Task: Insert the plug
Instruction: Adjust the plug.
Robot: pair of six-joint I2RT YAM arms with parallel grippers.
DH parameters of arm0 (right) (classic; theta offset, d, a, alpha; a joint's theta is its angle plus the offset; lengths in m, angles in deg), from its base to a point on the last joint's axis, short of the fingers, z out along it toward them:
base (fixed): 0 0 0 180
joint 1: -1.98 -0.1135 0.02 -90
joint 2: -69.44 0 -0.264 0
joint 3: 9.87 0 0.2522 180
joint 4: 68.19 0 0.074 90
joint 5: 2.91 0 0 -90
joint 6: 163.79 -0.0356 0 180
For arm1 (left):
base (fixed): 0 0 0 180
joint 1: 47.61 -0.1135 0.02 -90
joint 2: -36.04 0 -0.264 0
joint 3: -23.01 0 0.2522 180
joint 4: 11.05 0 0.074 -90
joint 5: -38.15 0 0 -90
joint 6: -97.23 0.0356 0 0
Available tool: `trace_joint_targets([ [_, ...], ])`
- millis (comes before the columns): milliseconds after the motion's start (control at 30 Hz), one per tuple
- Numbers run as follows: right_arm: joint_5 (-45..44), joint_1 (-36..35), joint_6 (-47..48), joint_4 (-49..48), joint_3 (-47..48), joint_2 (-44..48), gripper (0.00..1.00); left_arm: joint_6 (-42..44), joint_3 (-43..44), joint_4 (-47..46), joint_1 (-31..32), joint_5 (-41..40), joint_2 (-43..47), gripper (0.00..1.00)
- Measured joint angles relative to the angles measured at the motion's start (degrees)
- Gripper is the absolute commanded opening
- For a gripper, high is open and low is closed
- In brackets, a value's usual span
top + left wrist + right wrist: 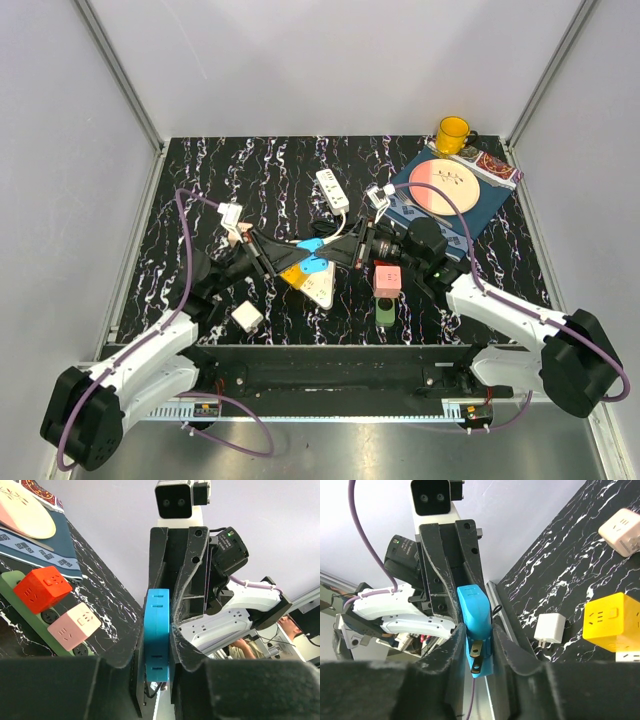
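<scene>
The blue plug is slanted in my right gripper, and its metal prongs are close to the gripper's fingers. So next my right gripper opens and grips the plug's near end squarely.
The blue plug hangs above the table's middle, caught between both grippers. In the left wrist view my left gripper is shut on the plug's flat sides. In the right wrist view my right gripper also has its pads against the plug, and two metal prongs point toward that camera. From above, the left gripper and right gripper meet tip to tip. A green power strip beside them carries a red cube and a pink cube.
A yellow cube sits on a white strip under the grippers. Another white power strip lies behind them. A white charger rests front left. A plate on a blue mat and a yellow mug stand back right.
</scene>
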Motion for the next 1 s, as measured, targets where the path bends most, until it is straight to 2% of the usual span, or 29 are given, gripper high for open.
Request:
trace_joint_targets([
  [67, 0.0, 0.0, -0.3, 0.0, 0.0, 0.0, 0.49, -0.7, -0.9, -1.2, 0.0, -0.7, 0.1, 0.00],
  [133, 0.0, 0.0, -0.3, -0.1, -0.3, -0.1, 0.51, -1.4, -1.7, -1.7, 0.2, -1.6, 0.5, 0.00],
  [433, 1.0, 0.0, -0.6, -3.1, -1.2, -2.3, 0.50, -5.4, -5.0, -2.7, 0.3, -8.9, 5.3, 0.00],
  [667, 3.6, 0.0, -2.4, -8.7, -1.2, -5.1, 0.45, -7.5, -5.4, -3.6, 0.3, -11.9, 5.5, 0.00],
  [867, 5.4, 0.0, -3.5, -10.9, -1.1, -6.0, 0.31, -8.4, -5.8, -4.2, 0.3, -13.0, 5.7, 0.00],
  [1000, 6.3, 0.0, -4.4, -12.5, -1.1, -6.4, 0.09, -9.0, -5.9, -4.7, 0.3, -13.1, 5.5, 0.01],
])
